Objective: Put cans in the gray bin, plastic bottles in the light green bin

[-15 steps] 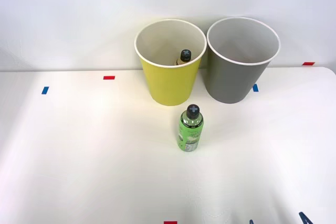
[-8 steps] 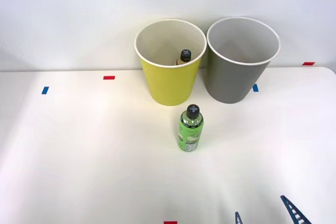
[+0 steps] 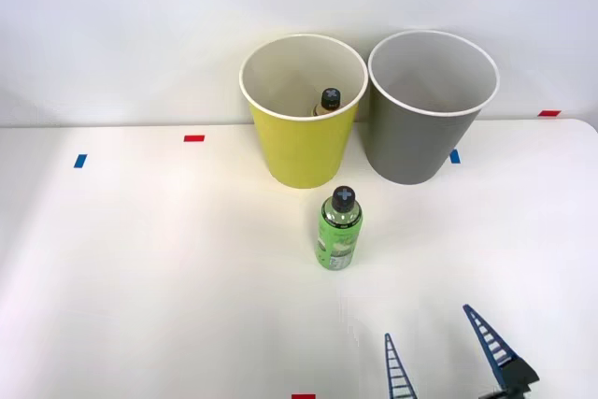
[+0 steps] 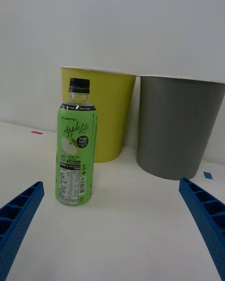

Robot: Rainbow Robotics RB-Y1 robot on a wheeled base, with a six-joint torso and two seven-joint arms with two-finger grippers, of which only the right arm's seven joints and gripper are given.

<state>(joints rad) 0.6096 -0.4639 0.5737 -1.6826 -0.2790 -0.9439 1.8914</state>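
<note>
I expect the bright green bottle (image 3: 339, 231) to settle upright too when I drop it into the light green bin, because the paler bottle (image 3: 329, 101) stands in there with its cap up.
A bright green plastic bottle (image 3: 339, 230) (image 4: 76, 145) with a black cap stands upright on the white table, just in front of the light green bin (image 3: 302, 111) (image 4: 103, 112). Inside that bin a second, paler bottle (image 3: 328, 102) shows its black cap. The gray bin (image 3: 430, 106) (image 4: 178, 124) stands to the right, touching or nearly touching the green one. My right gripper (image 3: 434, 338) (image 4: 112, 201) is open near the table's front edge, right of and nearer than the standing bottle, with nothing between its blue ribbed fingers (image 3: 396, 371).
Small red tape marks (image 3: 193, 138) and blue tape marks (image 3: 79, 161) dot the white table (image 3: 140, 268). A white wall rises behind the bins. No cans are in sight.
My right gripper has risen into the front view from the bottom right, moving forward toward the standing bottle. The bottles and bins have not moved.
</note>
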